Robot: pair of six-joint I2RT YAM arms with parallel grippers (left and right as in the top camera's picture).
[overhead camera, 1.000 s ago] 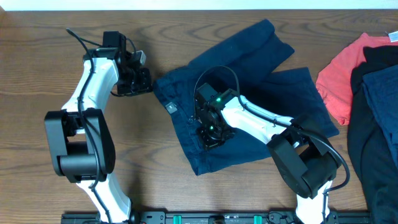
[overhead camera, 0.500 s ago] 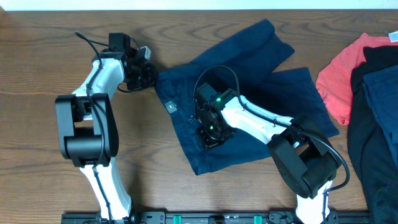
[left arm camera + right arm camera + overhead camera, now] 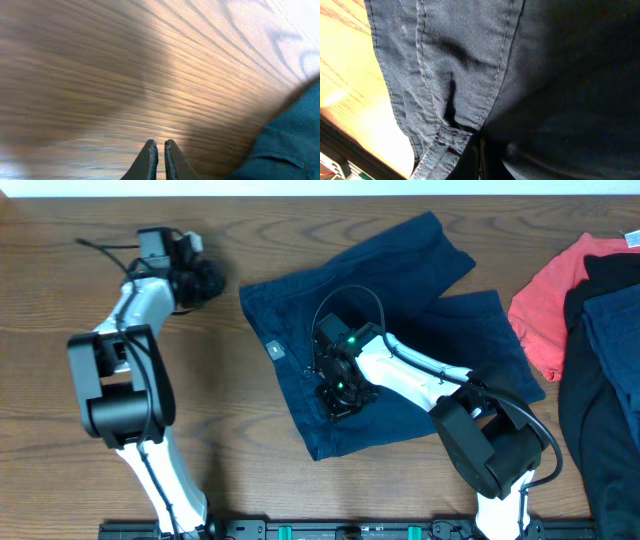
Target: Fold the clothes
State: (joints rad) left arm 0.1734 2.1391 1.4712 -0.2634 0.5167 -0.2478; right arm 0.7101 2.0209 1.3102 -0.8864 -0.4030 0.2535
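The shorts lie slanted [image 3: 395,290] from the waistband to the legs, so my left gripper should move over to the waistband corner [image 3: 253,298] and help my right gripper turn the shorts straight.
The clothes, dark navy shorts [image 3: 400,330], lie spread across the middle of the wooden table, waistband toward the left and two legs toward the upper right. My right gripper [image 3: 338,393] stands on the shorts near the waistband. In the right wrist view its fingertips [image 3: 481,147] are shut and press into puckered fabric beside a belt loop [image 3: 451,134]. My left gripper [image 3: 203,278] hovers over bare wood left of the waistband corner. It is slightly open, with nothing between its fingertips [image 3: 160,146]. An edge of the shorts [image 3: 292,142] shows at the lower right of the left wrist view.
A coral-red shirt [image 3: 545,305], a black garment [image 3: 605,280] and another dark blue cloth [image 3: 612,355] are piled at the right edge. The table's far edge runs along the top. Bare wood [image 3: 230,420] lies to the left of the shorts.
My left gripper has drawn back up and to the left, away from the waistband corner. That corner now lies stretched a little further up-left. The right arm has not moved.
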